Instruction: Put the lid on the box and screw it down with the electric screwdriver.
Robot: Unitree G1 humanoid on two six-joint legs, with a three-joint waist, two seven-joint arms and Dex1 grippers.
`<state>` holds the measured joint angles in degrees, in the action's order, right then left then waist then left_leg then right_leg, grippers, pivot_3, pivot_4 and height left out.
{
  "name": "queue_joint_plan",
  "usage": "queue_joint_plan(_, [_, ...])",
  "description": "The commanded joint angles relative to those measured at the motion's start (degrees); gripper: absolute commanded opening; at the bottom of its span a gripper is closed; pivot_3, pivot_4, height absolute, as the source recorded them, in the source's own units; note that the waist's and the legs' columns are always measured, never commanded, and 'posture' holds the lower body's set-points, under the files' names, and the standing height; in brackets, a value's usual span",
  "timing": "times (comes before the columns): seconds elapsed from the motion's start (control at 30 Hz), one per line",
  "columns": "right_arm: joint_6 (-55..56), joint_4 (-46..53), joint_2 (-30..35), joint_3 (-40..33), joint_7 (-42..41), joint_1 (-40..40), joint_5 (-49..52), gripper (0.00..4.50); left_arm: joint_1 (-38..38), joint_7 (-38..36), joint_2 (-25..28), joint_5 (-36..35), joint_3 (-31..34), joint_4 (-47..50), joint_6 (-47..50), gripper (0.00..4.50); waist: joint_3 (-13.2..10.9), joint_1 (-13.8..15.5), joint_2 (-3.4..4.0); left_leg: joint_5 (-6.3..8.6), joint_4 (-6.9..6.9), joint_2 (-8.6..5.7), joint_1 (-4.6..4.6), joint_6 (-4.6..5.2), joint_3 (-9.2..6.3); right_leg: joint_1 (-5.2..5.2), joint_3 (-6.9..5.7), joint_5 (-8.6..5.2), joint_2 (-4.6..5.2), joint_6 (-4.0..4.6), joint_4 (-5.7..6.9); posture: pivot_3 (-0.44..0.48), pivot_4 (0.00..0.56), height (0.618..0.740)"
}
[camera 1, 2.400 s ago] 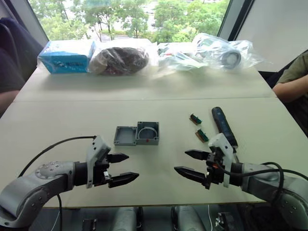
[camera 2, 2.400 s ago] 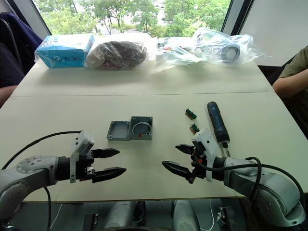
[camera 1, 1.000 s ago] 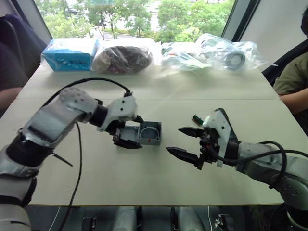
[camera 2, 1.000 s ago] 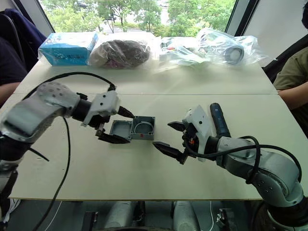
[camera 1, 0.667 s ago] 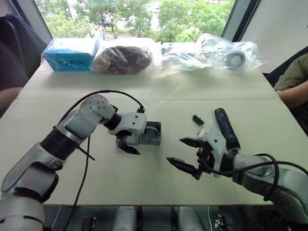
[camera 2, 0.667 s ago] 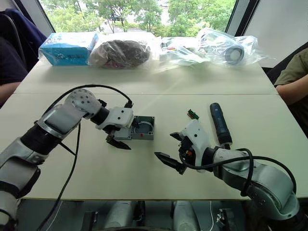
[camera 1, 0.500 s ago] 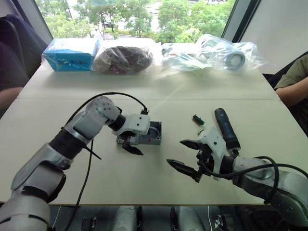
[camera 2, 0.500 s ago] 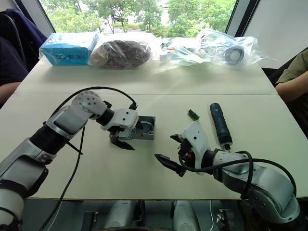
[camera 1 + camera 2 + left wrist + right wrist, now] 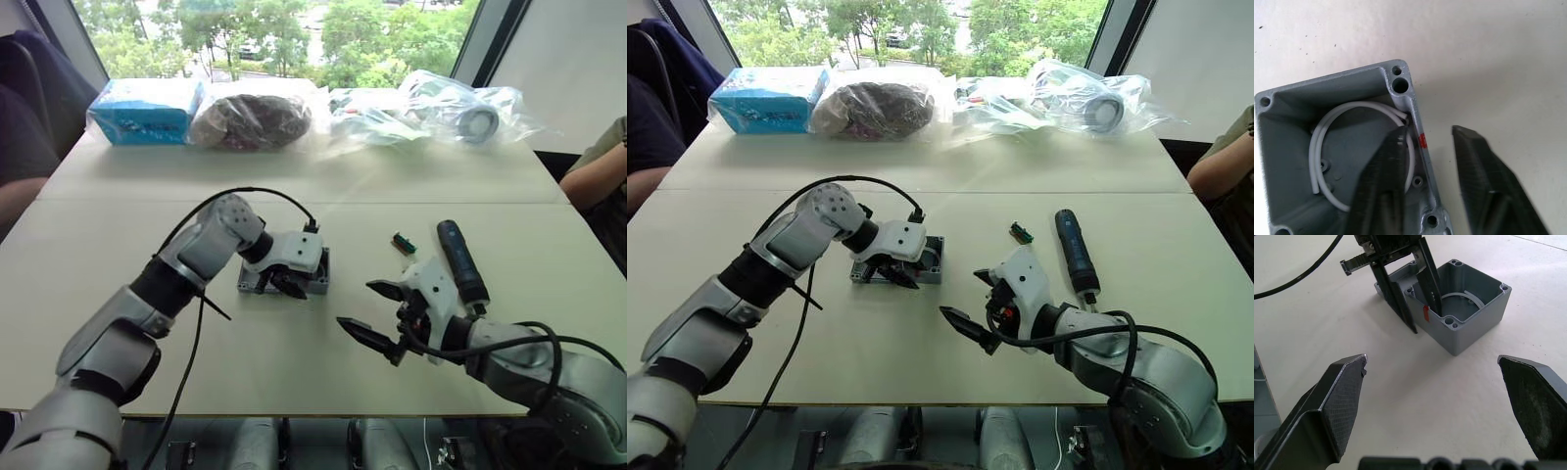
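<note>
The pale curved part (image 9: 1473,298) is lower than the box's rim, so I expect the lid (image 9: 248,280) to sit flush and cover the part when I lower the lid on.
The box (image 9: 1469,308), an open grey housing with a pale curved part inside, stands at mid-table. My left gripper (image 9: 1427,128) straddles its near wall, one finger (image 9: 1393,166) inside the box and the other outside. The jaws are narrowed, and a strip of table still shows between the outer finger and the wall. The lid (image 9: 245,284) lies against the box's left side, mostly hidden by my left wrist. The electric screwdriver (image 9: 458,259) lies to the right. My right gripper (image 9: 355,304) hovers open and empty between the box and the screwdriver, nearer the front edge.
A small green connector piece (image 9: 402,243) lies just left of the screwdriver's far end. A blue carton (image 9: 142,110) and several plastic bags (image 9: 431,108) line the table's far side. A person's arm (image 9: 598,171) rests at the right edge.
My left gripper has swung from the front of the lid over to the box, dropped one finger inside it and narrowed its jaws. The right gripper has hardly moved.
</note>
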<state>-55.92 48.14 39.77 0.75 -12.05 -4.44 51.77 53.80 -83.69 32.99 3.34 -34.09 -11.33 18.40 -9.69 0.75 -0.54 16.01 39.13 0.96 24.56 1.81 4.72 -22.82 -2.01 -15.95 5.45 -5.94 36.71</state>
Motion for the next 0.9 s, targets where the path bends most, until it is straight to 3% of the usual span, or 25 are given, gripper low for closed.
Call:
queue_joint_plan(0.03, [0.28,2.45,-0.62,-0.43,0.73,-0.35,-0.44,4.50,1.37,-0.48,-0.93,0.68,0.68,0.05,-0.61,0.07,0.00,0.02,0.00,0.00,0.00,0.00,0.00,0.00,0.00,0.00,0.00,0.00,0.00,0.00,0.00,0.000,0.150,0.740])
queue_joint_plan(0.23, [0.19,2.72,-0.45,-0.68,0.70,0.37,-0.37,4.50,2.44,-2.21,-2.23,0.15,1.54,-2.08,-3.55,0.07,0.00,-0.01,0.00,0.00,0.02,-0.01,0.00,0.00,0.00,-0.01,0.00,0.00,0.01,0.00,0.03,0.000,0.150,0.740])
queue_joint_plan(0.4, [-0.02,2.84,-0.04,-2.52,0.11,1.60,1.73,4.50,7.34,0.35,-7.57,-1.55,5.82,-14.54,-16.99,0.07,-0.02,0.18,-0.04,0.01,0.07,-0.04,0.04,0.02,-0.02,-0.01,-0.04,-0.01,0.06,-0.01,0.06,0.000,0.150,0.740])
queue_joint_plan(0.53, [0.10,2.83,1.71,-7.55,-0.27,4.75,2.93,4.50,11.92,-7.67,-9.23,-5.19,4.99,-21.53,-26.92,0.07,-0.02,0.03,-0.04,0.04,0.09,-0.07,0.08,0.07,0.01,-0.05,-0.03,0.00,0.08,-0.01,0.05,0.000,0.150,0.740])
queue_joint_plan(0.73, [0.28,4.07,2.66,-12.29,0.05,7.86,5.42,4.50,14.26,-8.81,-6.53,-12.72,-7.30,-22.98,-37.24,0.07,-0.02,-0.08,-0.03,0.05,0.07,-0.03,0.06,0.08,0.01,-0.09,-0.01,-0.01,0.08,-0.01,0.13,0.000,0.150,0.740])
queue_joint_plan(0.9, [0.30,5.69,2.33,-13.94,2.07,9.62,7.41,4.50,16.09,-8.81,-7.26,-13.71,-13.79,-26.86,-45.08,0.07,-0.02,0.06,-0.04,0.05,0.09,-0.06,0.07,0.08,0.01,-0.08,0.02,-0.01,0.11,-0.01,0.15,0.000,0.150,0.740])
